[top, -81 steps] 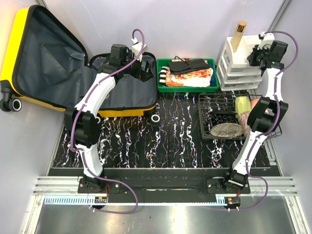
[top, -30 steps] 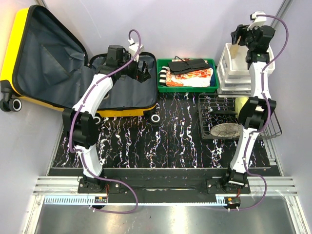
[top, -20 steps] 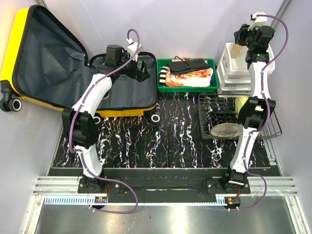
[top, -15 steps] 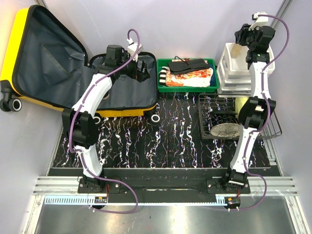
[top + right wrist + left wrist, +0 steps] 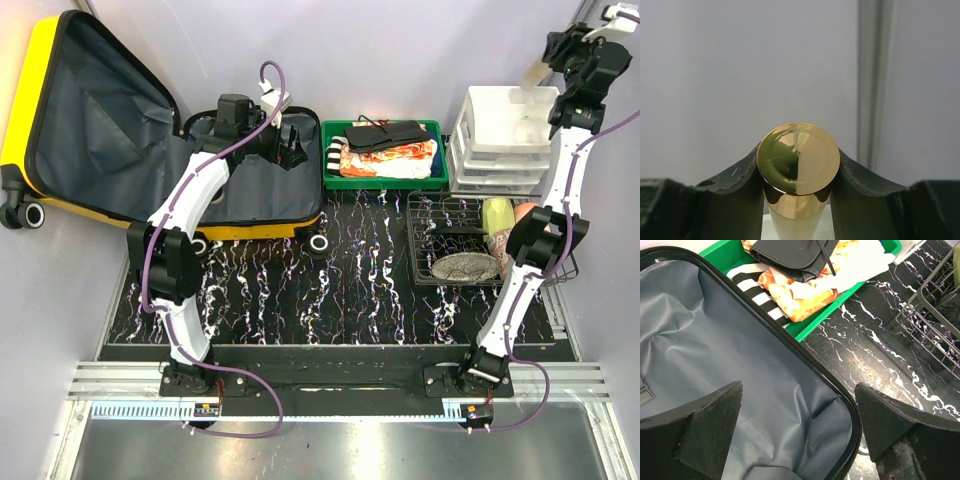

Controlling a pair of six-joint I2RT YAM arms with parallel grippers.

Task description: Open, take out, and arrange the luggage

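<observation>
The robot's right gripper should keep lowering the cream bottle [image 5: 536,75], which hangs base down over the white drawer unit's clear back corner [image 5: 543,97], until the bottle's base rests there.
The yellow luggage [image 5: 40,70] lies open at the back left, its lid propped up and its dark grey lining [image 5: 95,135] showing. My left gripper [image 5: 290,145] hangs open over the lower half; the left wrist view shows its fingers [image 5: 705,427] spread above the bare lining [image 5: 740,365], holding nothing. My right gripper [image 5: 562,50] is raised high at the back right, shut on a cream bottle [image 5: 537,72]. In the right wrist view the bottle's gold cap [image 5: 798,159] sits between the right gripper's [image 5: 798,187] jaws.
A green tray [image 5: 436,180] with folded clothes and a black pouch stands right of the luggage, also in the left wrist view [image 5: 840,307]. A white drawer unit [image 5: 500,140] stands at the back right. A wire basket [image 5: 430,240] in front of it holds a plate and other items.
My right arm has lifted the bottle up out of the white drawer unit's top tray and swung it to the right. My left arm has barely moved.
</observation>
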